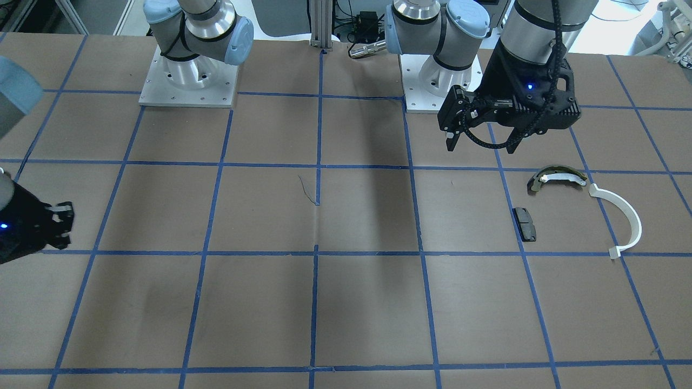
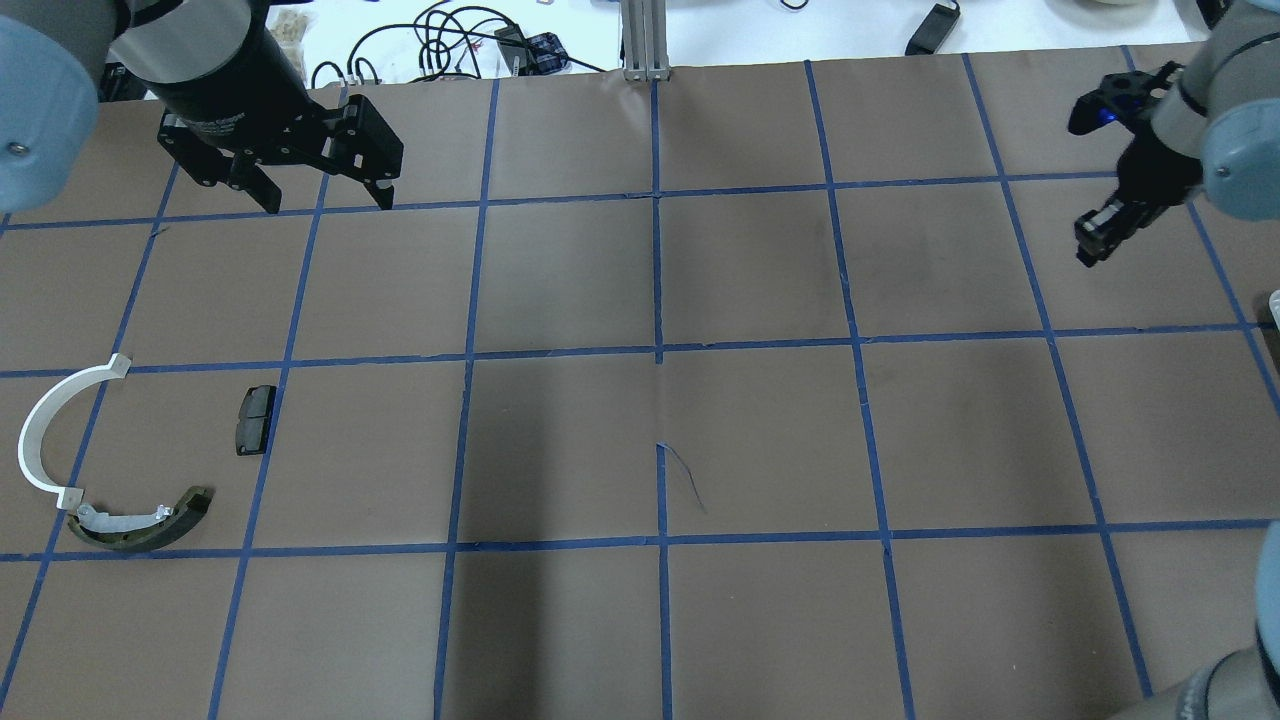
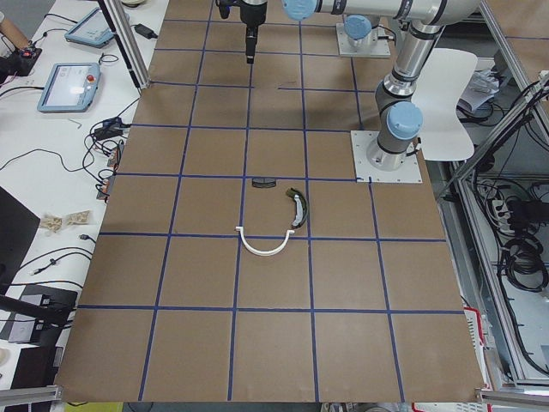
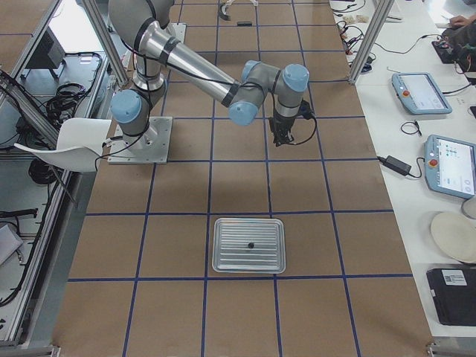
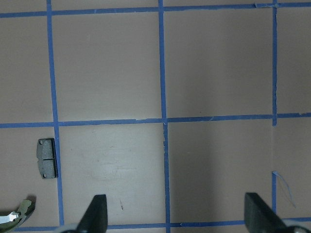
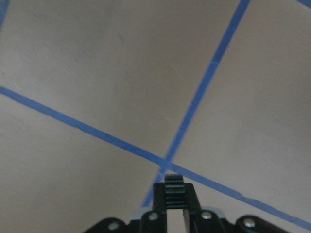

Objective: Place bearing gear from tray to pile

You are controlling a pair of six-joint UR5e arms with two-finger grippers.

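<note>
My right gripper should keep carrying the bearing gear [image 6: 174, 190] to the table's middle [image 1: 343, 234], which is clear before my empty left gripper, until it touches down, then let go.
My right gripper [image 6: 174, 200] is shut on a small black toothed bearing gear [image 6: 174, 189] and holds it above the brown table. It hangs at the table's right side in the overhead view [image 2: 1092, 243]. The metal tray [image 4: 223, 264] lies nearer the table's end, apart from that gripper [image 4: 282, 136]. The pile lies at the left: a white half-ring [image 2: 42, 432], an olive-and-white brake shoe [image 2: 145, 525] and a black pad [image 2: 255, 419]. My left gripper [image 2: 325, 197] is open and empty, raised beyond the pile; its fingers [image 5: 97, 213] frame bare table.
A small dark part [image 4: 251, 245] lies in the middle of the tray. The two arm bases [image 1: 189, 81] stand on the robot's side of the table. Blue tape lines grid the brown surface. Cables and tablets lie on the white bench beyond the far edge.
</note>
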